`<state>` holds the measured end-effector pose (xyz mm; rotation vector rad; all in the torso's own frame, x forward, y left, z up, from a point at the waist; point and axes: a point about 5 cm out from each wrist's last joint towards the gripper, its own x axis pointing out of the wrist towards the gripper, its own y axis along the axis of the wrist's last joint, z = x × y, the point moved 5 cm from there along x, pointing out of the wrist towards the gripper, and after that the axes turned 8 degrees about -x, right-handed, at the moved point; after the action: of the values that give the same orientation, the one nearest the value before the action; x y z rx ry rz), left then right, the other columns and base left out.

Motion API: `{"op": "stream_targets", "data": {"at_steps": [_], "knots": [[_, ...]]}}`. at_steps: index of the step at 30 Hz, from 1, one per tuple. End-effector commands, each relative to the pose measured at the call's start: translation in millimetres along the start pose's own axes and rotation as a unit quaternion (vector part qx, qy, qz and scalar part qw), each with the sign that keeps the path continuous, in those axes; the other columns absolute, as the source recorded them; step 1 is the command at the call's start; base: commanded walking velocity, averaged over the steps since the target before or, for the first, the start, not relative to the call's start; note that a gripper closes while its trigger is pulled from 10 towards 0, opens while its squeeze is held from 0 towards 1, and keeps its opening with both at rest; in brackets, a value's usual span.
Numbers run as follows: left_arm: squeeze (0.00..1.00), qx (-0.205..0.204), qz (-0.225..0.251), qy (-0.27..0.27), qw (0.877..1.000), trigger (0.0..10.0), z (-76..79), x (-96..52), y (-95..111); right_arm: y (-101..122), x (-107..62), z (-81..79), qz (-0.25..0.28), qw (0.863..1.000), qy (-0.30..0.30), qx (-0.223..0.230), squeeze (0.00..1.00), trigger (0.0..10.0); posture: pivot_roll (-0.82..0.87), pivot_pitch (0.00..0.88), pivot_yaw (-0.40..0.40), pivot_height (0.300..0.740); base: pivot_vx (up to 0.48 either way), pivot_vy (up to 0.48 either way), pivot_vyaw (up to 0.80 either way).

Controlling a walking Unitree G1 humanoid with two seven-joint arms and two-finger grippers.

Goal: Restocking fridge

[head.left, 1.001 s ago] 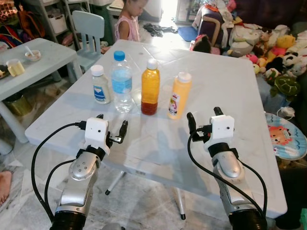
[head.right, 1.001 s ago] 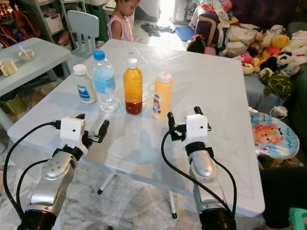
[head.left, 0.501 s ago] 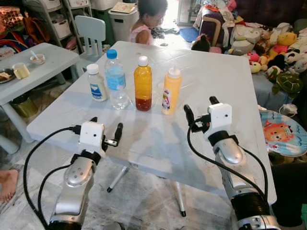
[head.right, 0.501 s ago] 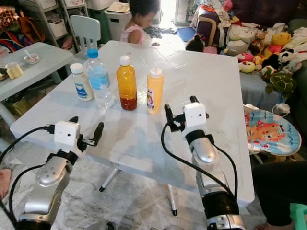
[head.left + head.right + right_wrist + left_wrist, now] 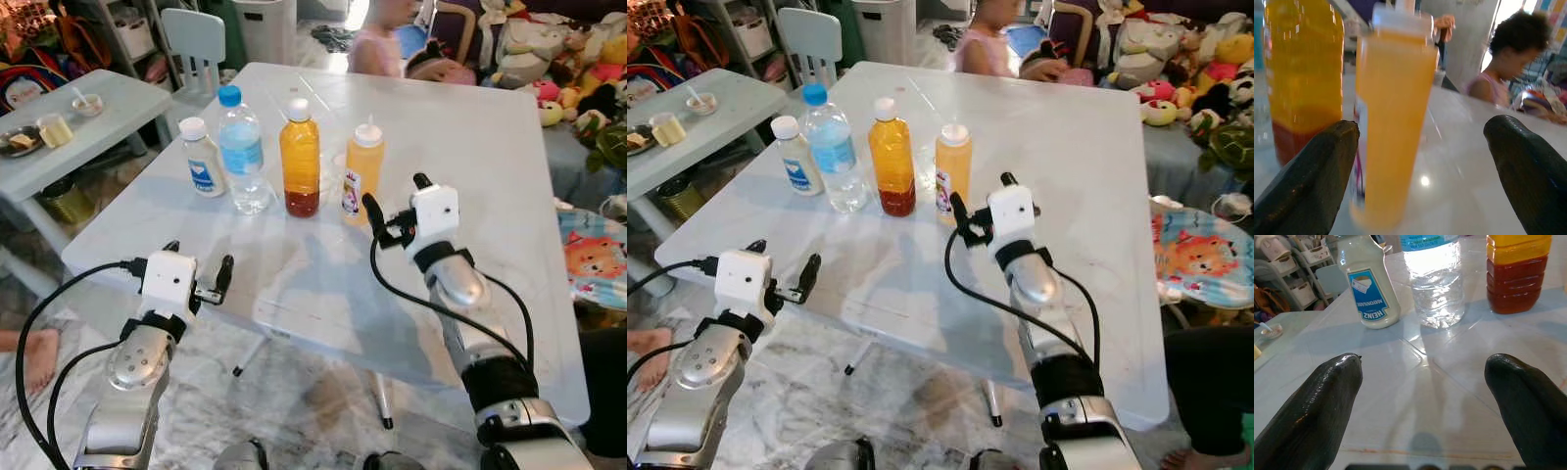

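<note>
I expect the squeeze bottle to be almost full of liquid when I lift it, because yellow colour reaches the part of the squeeze bottle (image 5: 362,181) below the white cap.
Four bottles stand in a row on the white table (image 5: 490,166): a white mayonnaise bottle (image 5: 203,159), a blue-capped water bottle (image 5: 241,152), an orange juice bottle (image 5: 300,160) and a yellow squeeze bottle (image 5: 361,174). My right gripper (image 5: 395,196) is open just right of the squeeze bottle and close to it. In the right wrist view the squeeze bottle (image 5: 1391,122) stands near one of the fingers (image 5: 1308,176). My left gripper (image 5: 199,262) is open and empty at the table's front left edge, short of the mayonnaise (image 5: 1369,291) and water bottle (image 5: 1435,284).
A child (image 5: 377,44) stands at the table's far edge. A low grey table (image 5: 88,132) with bowls and a pale chair (image 5: 193,39) are on the left. Plush toys (image 5: 578,93) pile up at the right, above a round cartoon stool (image 5: 598,264). A bare foot (image 5: 29,348) shows at left.
The camera has shifted. My right gripper has reached forward, close beside the yellow squeeze bottle. The child has moved right along the far side. My left gripper has stayed at the front edge.
</note>
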<state>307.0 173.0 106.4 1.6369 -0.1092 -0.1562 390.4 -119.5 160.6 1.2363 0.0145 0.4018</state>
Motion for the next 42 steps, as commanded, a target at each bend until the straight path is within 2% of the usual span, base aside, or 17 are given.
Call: {"op": "stream_targets", "data": {"at_steps": [1,12,21,32,38,39,40,42], "knots": [[0.0,0.013,0.004,0.007,1.0,10.0,-7.4,-2.1,5.6,6.8,5.5,0.7,0.012,1.0,0.003,-0.005,0.0,10.0,0.14,0.125,0.077,0.74,0.0,0.0,0.0],[0.0,0.02,0.004,0.015,1.0,10.0,-11.8,-2.7,9.4,19.2,18.6,1.8,0.035,0.999,0.017,-0.022,0.0,10.0,0.15,0.126,0.076,0.74,0.0,0.0,0.0],[0.0,0.018,0.007,0.016,1.0,10.0,-9.7,-0.3,10.6,29.3,26.8,-1.7,0.053,0.997,0.043,-0.028,0.0,10.0,0.14,0.124,0.072,0.74,0.0,0.0,0.0],[0.0,0.018,0.005,0.016,1.0,10.0,-8.3,0.6,8.8,33.2,39.1,-3.8,0.049,0.996,0.072,-0.027,0.0,10.0,0.14,0.126,0.069,0.74,0.0,0.0,0.0],[0.0,0.019,0.003,0.014,1.0,10.0,-6.9,-0.6,7.1,35.1,47.3,-5.4,0.044,0.996,0.08,-0.012,0.0,10.0,0.15,0.128,0.068,0.74,0.0,0.0,0.0],[0.0,0.019,0.003,0.014,1.0,10.0,-6.7,-0.8,6.9,35.0,48.0,-6.0,0.043,0.996,0.082,-0.008,0.0,9.3,0.15,0.128,0.068,0.74,0.0,0.0,0.0],[0.0,0.02,0.002,0.013,1.0,10.0,-6.3,-1.2,6.9,35.1,49.3,-6.9,0.042,0.996,0.085,-0.003,0.0,0.0,0.15,0.128,0.068,0.74,0.0,0.0,0.0],[0.0,0.02,0.002,0.013,1.0,10.0,-6.4,-1.4,6.8,35.0,50.3,-7.5,0.041,0.995,0.086,0.0,0.0,0.0,0.15,0.127,0.066,0.74,0.0,0.0,0.0]]}}
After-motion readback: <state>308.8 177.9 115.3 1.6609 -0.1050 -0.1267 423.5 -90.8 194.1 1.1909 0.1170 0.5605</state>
